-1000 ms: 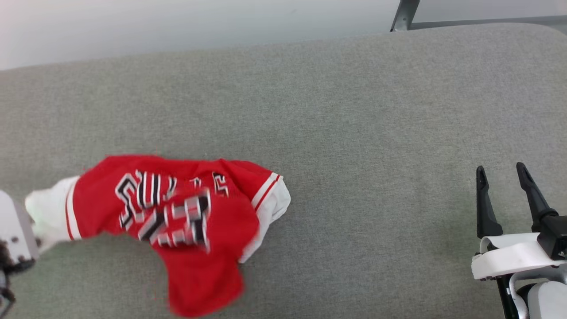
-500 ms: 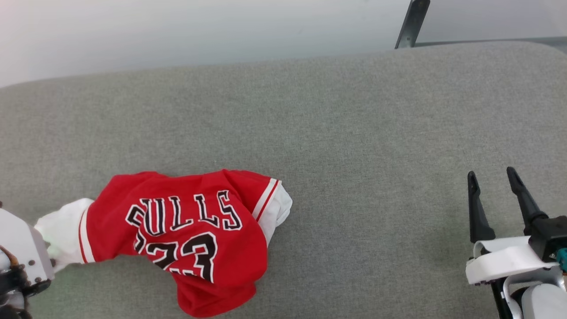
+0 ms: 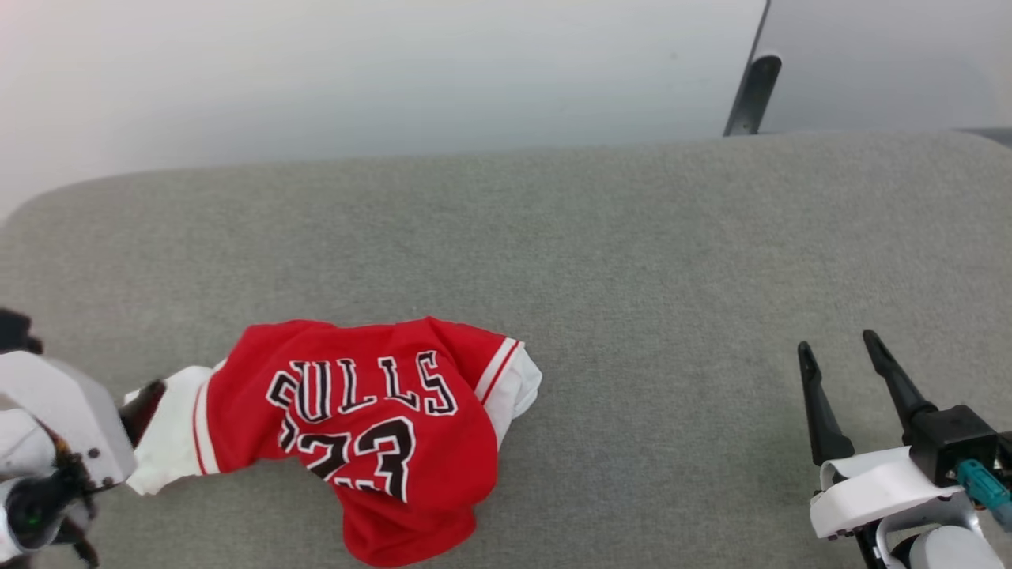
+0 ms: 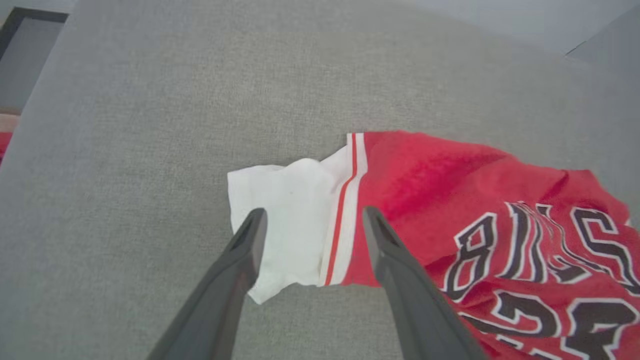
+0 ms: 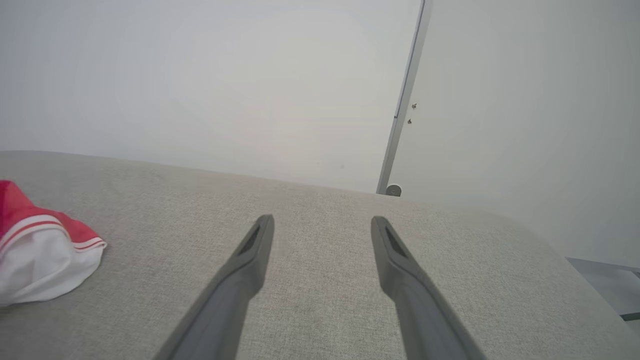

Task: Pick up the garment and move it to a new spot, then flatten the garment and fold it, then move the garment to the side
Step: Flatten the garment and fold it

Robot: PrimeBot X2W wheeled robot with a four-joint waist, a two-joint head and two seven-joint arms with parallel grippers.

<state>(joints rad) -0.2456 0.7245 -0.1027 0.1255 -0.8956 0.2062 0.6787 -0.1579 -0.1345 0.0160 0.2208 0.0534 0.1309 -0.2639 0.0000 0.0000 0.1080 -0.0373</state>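
Note:
The garment's red top edge is folded over above the BULLS print, so a white-striped neckline should be hidden behind it.
The garment, a red jersey with white sleeves and a black "BULLS 23" print, lies crumpled on the grey padded surface at the lower left. In the left wrist view my left gripper is open, its two fingers straddling the garment's white sleeve from above, gripping nothing. One dark fingertip shows beside that sleeve in the head view. My right gripper stands open and empty at the lower right, far from the garment. The right wrist view catches the other white sleeve at its left edge.
A pale wall runs behind the padded surface, with a dark metal post at the back right. The surface's left edge is close to the garment, and beyond it something red lies lower down. Bare grey fabric stretches between the garment and my right gripper.
My left gripper has opened and let go of the white sleeve. The garment has settled still on the surface. The whole head view has shifted, so the camera moved.

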